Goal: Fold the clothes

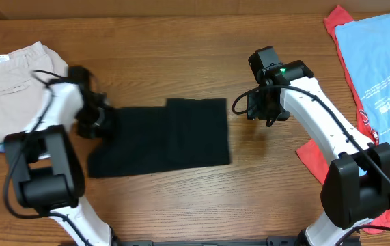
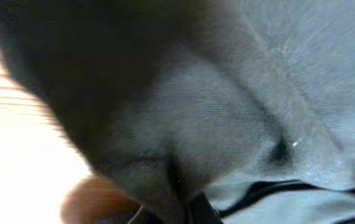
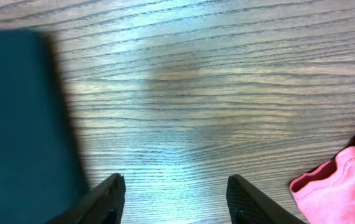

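The black garment is lying stretched out from my left gripper to the free opposite edge [image 1: 227, 135]. My left gripper should move the held end back over the folded half [image 1: 196, 133].
A black garment [image 1: 167, 137] lies partly folded flat in the middle of the table. My left gripper [image 1: 93, 121] is at its left edge. In the left wrist view the dark cloth [image 2: 183, 93] fills the frame, blurred and very close, and gathers into the jaws [image 2: 183, 210], which look shut on it. My right gripper [image 1: 242, 106] hovers just right of the garment's upper right corner. It is open and empty over bare wood [image 3: 176, 199], with the black garment's edge [image 3: 15, 124] to its left.
A beige garment [image 1: 7, 78] lies at the far left edge. A light blue shirt [image 1: 379, 68] lies over a red garment [image 1: 315, 154] at the far right; the red cloth's corner [image 3: 345, 180] also shows in the right wrist view.
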{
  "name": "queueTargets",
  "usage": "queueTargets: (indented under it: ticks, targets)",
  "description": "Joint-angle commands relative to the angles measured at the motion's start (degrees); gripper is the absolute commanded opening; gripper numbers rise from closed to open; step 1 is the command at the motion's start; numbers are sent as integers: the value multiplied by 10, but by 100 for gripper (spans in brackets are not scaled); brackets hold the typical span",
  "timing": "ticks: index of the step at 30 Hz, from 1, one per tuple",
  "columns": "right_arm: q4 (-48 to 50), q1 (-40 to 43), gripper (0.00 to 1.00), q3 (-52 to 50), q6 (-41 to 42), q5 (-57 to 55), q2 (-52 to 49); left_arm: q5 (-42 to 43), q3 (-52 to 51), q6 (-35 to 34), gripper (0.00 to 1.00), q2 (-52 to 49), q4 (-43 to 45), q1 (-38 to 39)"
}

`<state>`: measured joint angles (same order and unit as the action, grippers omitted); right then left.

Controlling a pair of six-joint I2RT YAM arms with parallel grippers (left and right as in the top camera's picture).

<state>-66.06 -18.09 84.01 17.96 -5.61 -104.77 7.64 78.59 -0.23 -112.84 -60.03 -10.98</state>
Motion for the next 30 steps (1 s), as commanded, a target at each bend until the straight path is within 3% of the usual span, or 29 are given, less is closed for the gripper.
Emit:
queueTargets:
  ticks: [1, 7, 12, 21, 27, 30]
  targets:
    - [-1, 2, 56, 14, 0, -8, 13, -28, 86, -17, 4, -3, -28, -49]
    - [0, 2, 56, 14, 1, -8, 12, 104, 196, -17, 4, -3, -102, -73]
    - [-1, 2, 56, 14, 0, -8, 13, 190, 209, -17, 4, -3, -157, -35]
    - [-1, 2, 56, 14, 0, -8, 12, 186, 209, -37, 4, -3, -194, 100]
    - [-6, 2, 56, 14, -2, -8, 13, 93, 209, -99, 4, -3, -176, 183]
    - [-8, 2, 56, 14, -4, -8, 12, 86, 209, -109, 4, -3, -166, 215]
